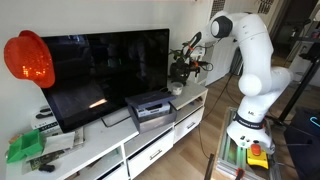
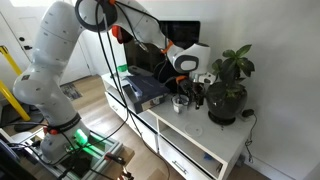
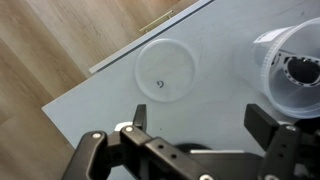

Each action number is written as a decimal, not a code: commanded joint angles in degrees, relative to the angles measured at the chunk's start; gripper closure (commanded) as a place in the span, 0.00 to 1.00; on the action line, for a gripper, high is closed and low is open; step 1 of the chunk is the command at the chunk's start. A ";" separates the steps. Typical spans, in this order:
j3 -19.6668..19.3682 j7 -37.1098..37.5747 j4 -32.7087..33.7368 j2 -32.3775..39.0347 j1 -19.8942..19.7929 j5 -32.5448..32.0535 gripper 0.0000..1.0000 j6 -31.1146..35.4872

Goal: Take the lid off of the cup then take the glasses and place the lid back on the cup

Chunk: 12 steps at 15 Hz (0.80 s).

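Observation:
My gripper keeps moving over the open cup and down until its fingers straddle the glasses (image 3: 302, 69), then close, as the lid (image 3: 167, 70) lies clear of the cup.
In the wrist view the pale round cup (image 3: 288, 72) stands uncovered at the right edge of the picture, with something dark inside it. Its clear round lid (image 3: 165, 72) lies flat on the white cabinet top (image 3: 210, 50), to the left of the cup and apart from it. My gripper (image 3: 200, 125) is open and empty, with both fingers above bare cabinet top below the lid and the cup. In both exterior views the gripper (image 1: 186, 68) (image 2: 194, 84) hangs just above the cup (image 1: 176, 89) (image 2: 180, 101), next to the plant.
A dark potted plant (image 2: 228, 85) stands close beside the cup. A grey box-shaped device (image 1: 150, 108) and a large TV (image 1: 110, 65) sit further along the cabinet. The cabinet's front edge (image 3: 130, 50) runs near the lid, with wooden floor (image 3: 50, 50) beyond it.

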 commanded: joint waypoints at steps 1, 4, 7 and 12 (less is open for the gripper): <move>-1.33 -0.01 -5.97 -5.46 3.97 -2.89 0.00 -2.21; -0.54 -3.62 -8.11 -6.67 5.92 -3.41 0.00 -1.56; -0.36 -9.02 -10.59 -6.85 8.11 -5.76 0.00 3.53; 3.93 -19.85 -13.81 -5.88 7.01 -4.31 0.00 13.72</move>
